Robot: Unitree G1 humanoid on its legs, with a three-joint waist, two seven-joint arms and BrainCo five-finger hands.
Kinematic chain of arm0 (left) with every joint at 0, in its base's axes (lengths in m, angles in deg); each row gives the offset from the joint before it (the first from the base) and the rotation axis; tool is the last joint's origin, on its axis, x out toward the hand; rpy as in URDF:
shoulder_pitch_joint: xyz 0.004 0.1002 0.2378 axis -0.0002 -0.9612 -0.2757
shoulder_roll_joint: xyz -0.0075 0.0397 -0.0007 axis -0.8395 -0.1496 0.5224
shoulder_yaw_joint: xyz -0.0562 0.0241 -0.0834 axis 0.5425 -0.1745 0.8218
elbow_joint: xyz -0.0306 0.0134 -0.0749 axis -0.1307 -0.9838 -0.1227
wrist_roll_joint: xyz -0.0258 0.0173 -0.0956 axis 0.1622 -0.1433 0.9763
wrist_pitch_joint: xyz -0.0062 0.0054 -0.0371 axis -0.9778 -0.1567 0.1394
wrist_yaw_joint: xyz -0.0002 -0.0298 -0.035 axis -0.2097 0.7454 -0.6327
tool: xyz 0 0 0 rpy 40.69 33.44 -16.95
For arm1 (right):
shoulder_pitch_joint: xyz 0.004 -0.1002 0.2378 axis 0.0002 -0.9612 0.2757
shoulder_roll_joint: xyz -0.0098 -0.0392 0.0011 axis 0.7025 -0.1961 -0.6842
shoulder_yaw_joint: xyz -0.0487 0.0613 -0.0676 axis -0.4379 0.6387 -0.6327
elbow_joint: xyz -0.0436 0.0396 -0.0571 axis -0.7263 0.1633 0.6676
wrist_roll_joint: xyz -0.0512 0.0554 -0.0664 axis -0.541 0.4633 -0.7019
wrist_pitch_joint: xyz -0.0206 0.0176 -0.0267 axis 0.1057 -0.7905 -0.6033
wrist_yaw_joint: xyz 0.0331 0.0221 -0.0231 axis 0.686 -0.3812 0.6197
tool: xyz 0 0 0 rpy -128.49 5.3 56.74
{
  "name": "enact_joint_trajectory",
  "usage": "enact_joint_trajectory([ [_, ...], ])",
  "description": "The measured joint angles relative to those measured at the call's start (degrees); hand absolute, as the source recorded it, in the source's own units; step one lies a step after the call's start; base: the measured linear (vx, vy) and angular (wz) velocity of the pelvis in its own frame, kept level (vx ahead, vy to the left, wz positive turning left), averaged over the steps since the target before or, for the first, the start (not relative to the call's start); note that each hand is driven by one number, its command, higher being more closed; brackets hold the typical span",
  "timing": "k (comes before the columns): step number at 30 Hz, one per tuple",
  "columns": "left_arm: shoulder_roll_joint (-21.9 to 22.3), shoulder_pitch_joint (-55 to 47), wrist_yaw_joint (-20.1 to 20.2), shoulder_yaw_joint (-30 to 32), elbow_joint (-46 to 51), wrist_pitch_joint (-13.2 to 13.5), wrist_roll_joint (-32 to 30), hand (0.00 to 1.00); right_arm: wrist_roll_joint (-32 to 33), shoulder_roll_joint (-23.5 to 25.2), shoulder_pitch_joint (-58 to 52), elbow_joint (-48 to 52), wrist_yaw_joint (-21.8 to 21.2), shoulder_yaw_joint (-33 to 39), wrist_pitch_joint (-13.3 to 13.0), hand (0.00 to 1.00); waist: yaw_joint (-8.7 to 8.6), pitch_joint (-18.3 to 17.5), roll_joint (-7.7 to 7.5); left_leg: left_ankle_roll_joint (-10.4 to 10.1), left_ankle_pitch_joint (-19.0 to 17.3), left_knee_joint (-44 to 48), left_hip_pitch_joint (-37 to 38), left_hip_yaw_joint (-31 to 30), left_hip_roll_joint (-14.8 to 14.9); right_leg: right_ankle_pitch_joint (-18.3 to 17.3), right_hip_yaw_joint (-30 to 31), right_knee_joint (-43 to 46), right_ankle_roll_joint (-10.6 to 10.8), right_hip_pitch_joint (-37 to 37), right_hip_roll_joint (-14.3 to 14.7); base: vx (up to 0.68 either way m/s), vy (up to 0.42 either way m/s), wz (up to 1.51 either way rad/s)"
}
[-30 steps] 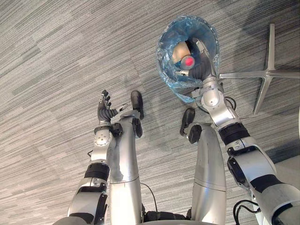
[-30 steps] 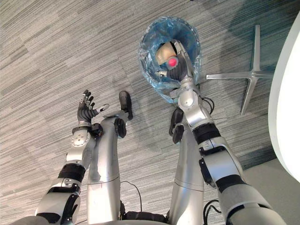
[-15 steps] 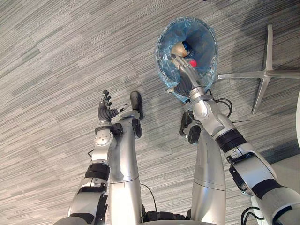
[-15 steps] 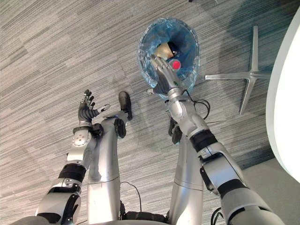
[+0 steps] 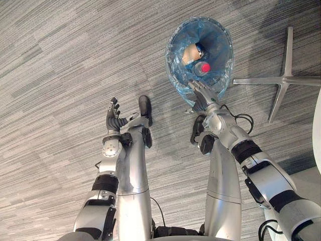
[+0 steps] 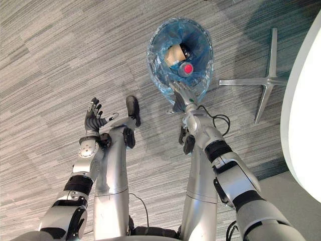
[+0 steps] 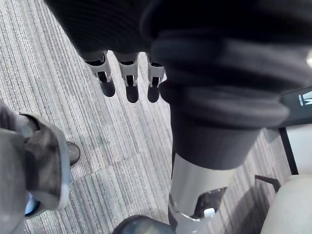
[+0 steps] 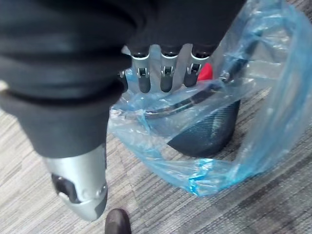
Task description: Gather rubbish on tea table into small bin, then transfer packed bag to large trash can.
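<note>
The blue plastic bag's edge droops loosely over the small bin's rim, so when I lift, the bag will come out and leave the small bin standing.
The small bin stands on the carpet, lined with a blue plastic bag that hangs over its dark mesh wall. Inside lie a bottle with a red cap and a tan piece of rubbish. My right hand hovers at the bin's near rim, open, its straight fingers over the bag's edge and holding nothing. My left hand hangs open over the bare floor to the bin's left, its fingers straight.
A silver star-shaped table base lies on the carpet right of the bin. A white table edge curves in at the far right. My own grey metal leg shows in the left wrist view.
My right hand has drawn back out of the bin to its near rim, empty. The red-capped bottle stays inside the bag. The left hand has not moved.
</note>
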Motion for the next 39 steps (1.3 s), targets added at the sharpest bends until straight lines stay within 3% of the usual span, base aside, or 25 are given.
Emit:
enact_joint_trajectory([
  [21,0.29,1.15,-0.89,0.42,-1.72,-0.07,0.04,0.00,-7.29,1.60,-0.22,-2.63,6.35,8.76,6.27,0.00,-0.04,0.00,-0.01,0.12,0.42,-0.40,0.17,0.14,0.09,0.08,-0.03,-0.34,-0.12,0.04,0.02,0.00,0.000,0.00],
  [22,0.30,1.15,-1.30,0.44,-1.72,-0.07,0.04,0.00,-7.67,1.85,-0.23,-2.63,6.39,9.04,6.36,1.00,-0.04,0.00,0.00,0.12,0.42,-0.40,0.17,0.15,0.09,0.08,-0.02,-0.36,-0.11,0.04,0.02,0.00,0.000,0.00],
  [39,0.31,1.16,-1.56,0.53,-1.50,-0.04,0.03,0.00,-7.65,2.48,-0.14,-2.56,7.35,9.94,7.17,1.00,-0.05,0.00,0.00,0.13,0.41,-0.49,-0.20,0.17,0.09,0.06,-0.05,-0.52,-0.08,-0.28,0.02,0.00,0.000,0.00],
])
